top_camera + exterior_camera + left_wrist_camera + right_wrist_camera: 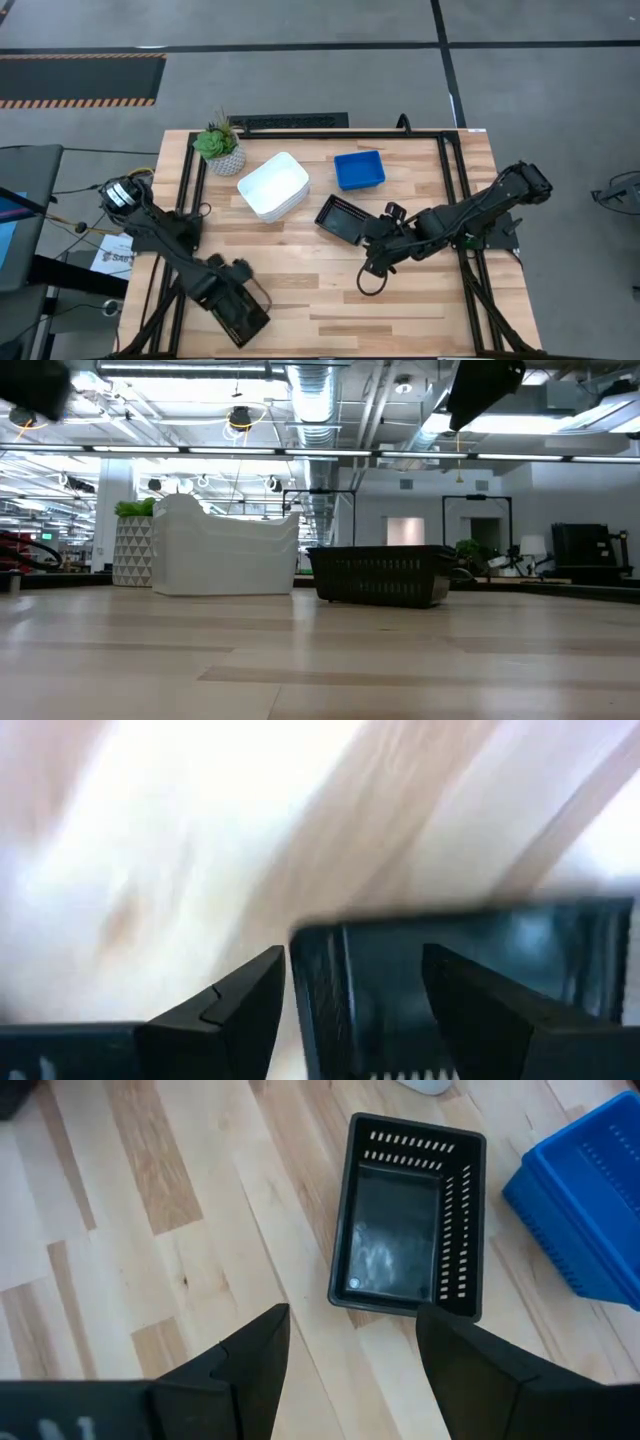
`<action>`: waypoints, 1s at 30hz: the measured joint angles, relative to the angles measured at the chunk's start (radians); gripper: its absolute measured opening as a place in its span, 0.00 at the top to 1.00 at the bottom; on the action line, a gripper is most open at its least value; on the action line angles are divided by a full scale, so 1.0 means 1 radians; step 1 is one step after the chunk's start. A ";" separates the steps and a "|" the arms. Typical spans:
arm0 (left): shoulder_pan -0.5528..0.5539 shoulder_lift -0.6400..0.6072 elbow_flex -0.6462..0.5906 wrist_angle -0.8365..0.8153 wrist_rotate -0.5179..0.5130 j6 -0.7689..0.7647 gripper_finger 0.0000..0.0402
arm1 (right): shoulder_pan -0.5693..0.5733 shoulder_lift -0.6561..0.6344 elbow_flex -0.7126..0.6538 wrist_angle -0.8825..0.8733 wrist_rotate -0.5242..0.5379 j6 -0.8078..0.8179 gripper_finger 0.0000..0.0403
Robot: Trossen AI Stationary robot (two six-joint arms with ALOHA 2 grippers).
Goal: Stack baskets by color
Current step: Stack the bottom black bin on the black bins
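Observation:
The near black basket is too far away for my right gripper to reach, so my left gripper should move it to the open middle for my right gripper to stack.
A stack of white baskets sits at the far left of centre, and a blue basket sits to its right. One black basket rests upright on its base mid-table. Another black basket lies near the front left corner. My left gripper points down over that basket's end, open, with one finger on either side of its end wall. My right gripper hangs open above bare wood just in front of the mid-table black basket.
A potted green plant stands at the far left beside the white baskets. A black frame runs along the table's edges. Bare wood lies between the two arms toward the near edge.

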 joint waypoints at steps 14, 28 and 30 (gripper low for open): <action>0.392 0.000 0.021 0.266 -0.536 0.695 0.44 | 0.011 0.000 0.000 0.033 -0.003 0.027 0.41; 0.128 -0.006 0.190 -0.450 0.025 0.022 0.44 | 0.024 0.043 0.000 0.053 0.004 0.015 0.41; 0.068 -0.006 0.156 -0.386 0.106 -0.091 0.44 | 0.024 0.053 -0.001 0.043 0.003 0.006 0.41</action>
